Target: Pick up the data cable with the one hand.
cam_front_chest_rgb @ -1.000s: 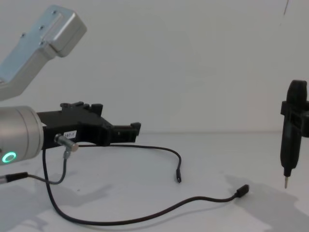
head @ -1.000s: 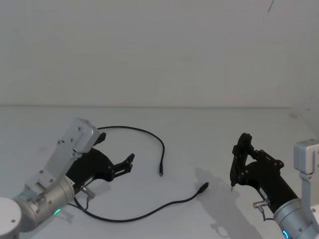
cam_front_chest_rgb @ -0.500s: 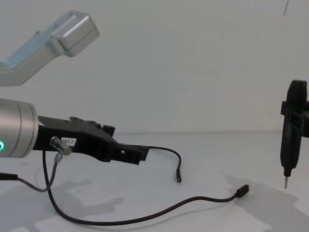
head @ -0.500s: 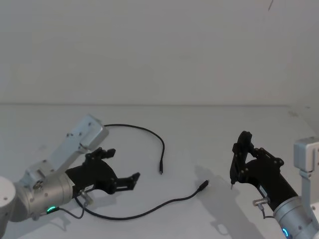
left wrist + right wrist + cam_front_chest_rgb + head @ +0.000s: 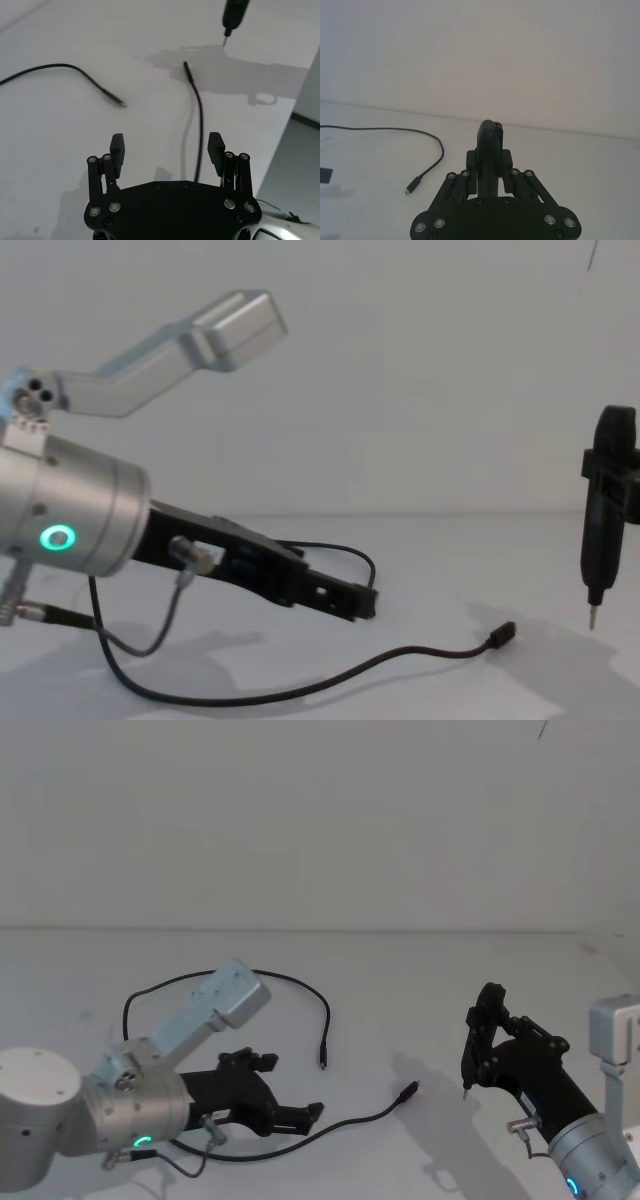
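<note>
My left gripper will lift the data cable, and its near plug [image 5: 502, 635] will stay held out ahead of the gripper, since the cable bows clear of its shadow [image 5: 185, 135].
The data cable [image 5: 350, 1124] lies limp on the white table, one plug [image 5: 408, 1094] at the near right and the other plug [image 5: 322, 1066] farther back. My left gripper [image 5: 300, 1116] hangs open just above the cable's near stretch. In the left wrist view, the data cable [image 5: 200, 120] runs out from between the fingers [image 5: 215, 146], closer to one of them, and nothing is gripped. From the chest, the left gripper [image 5: 355, 602] slants down over the data cable [image 5: 300, 687]. My right gripper [image 5: 490, 1050] stays at the right, shut on a black pen-like tool [image 5: 490, 136].
The tool's metal tip [image 5: 590, 620] hangs just above the table [image 5: 400, 980] right of the near plug [image 5: 503, 633]. The cable's far loop [image 5: 290, 982] curves behind my left arm [image 5: 200, 1010]. A white wall rises behind the table.
My left arm has swung forward and to the right, bringing its open gripper down over the cable's near stretch. The right arm and the cable have not moved.
</note>
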